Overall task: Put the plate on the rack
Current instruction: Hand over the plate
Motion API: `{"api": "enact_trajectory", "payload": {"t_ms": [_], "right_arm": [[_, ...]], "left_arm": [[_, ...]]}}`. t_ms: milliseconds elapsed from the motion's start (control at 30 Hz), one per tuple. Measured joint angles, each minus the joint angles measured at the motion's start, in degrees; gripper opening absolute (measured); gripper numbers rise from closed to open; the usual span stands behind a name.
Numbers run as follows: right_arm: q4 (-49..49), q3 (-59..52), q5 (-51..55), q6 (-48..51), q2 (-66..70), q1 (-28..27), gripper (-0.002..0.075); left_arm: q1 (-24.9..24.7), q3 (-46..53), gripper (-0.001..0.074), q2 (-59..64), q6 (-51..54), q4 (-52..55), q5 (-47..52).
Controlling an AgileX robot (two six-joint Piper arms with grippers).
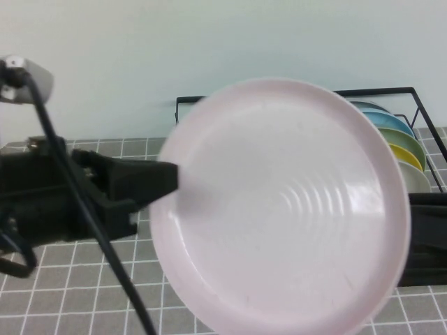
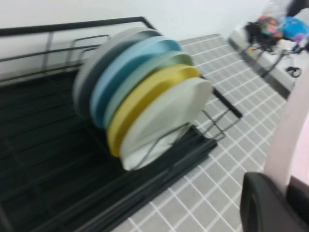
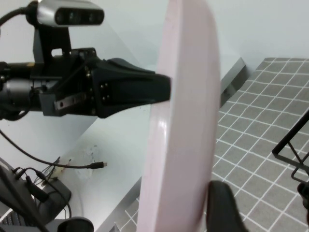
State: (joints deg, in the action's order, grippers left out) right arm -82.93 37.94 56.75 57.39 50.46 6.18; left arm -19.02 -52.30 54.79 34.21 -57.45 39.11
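My right gripper should grab the opposite rim (image 1: pixel 405 209) and carry the plate to the rack's plates, because my left gripper has the pale pink plate's rim farthest from them.
The pale pink plate (image 1: pixel 279 209) is held upright, high above the table and close to the high camera. My left gripper (image 1: pixel 171 178) is shut on its left rim. In the left wrist view its fingers (image 2: pixel 260 203) pinch the pink rim (image 2: pixel 289 135). My right gripper (image 3: pixel 263 205) is open at the plate's right edge (image 1: pixel 422 223). One finger (image 3: pixel 222 208) lies beside the plate's rim (image 3: pixel 183 121), and the plate is not between the jaws. The black wire rack (image 2: pixel 43 145) stands behind the plate at the back right (image 1: pixel 419 105).
The rack holds several upright plates in a row: grey, blue, pale green, yellow (image 2: pixel 145 101) and off-white (image 2: pixel 164 121) at the front. The rack's slatted base is bare to the side of them. Grey tiled tabletop (image 2: pixel 227 159) surrounds it. Cables and clutter (image 2: pixel 275 29) lie beyond the table edge.
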Motion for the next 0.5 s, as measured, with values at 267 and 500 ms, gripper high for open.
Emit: {"api": "enact_trajectory", "payload": {"t_ms": [267, 500], "right_arm": [[0.0, 0.0, -1.0, -0.2, 0.0, 0.0, 0.036], [-3.4, 0.0, -17.6, -0.6, 0.0, 0.0, 0.0362]], "left_arm": [[-4.0, 0.0, 0.0004, 2.2, -0.5, 0.1, -1.5], [-4.0, 0.0, 0.0004, 2.3, -0.6, 0.4, -1.8]]}}
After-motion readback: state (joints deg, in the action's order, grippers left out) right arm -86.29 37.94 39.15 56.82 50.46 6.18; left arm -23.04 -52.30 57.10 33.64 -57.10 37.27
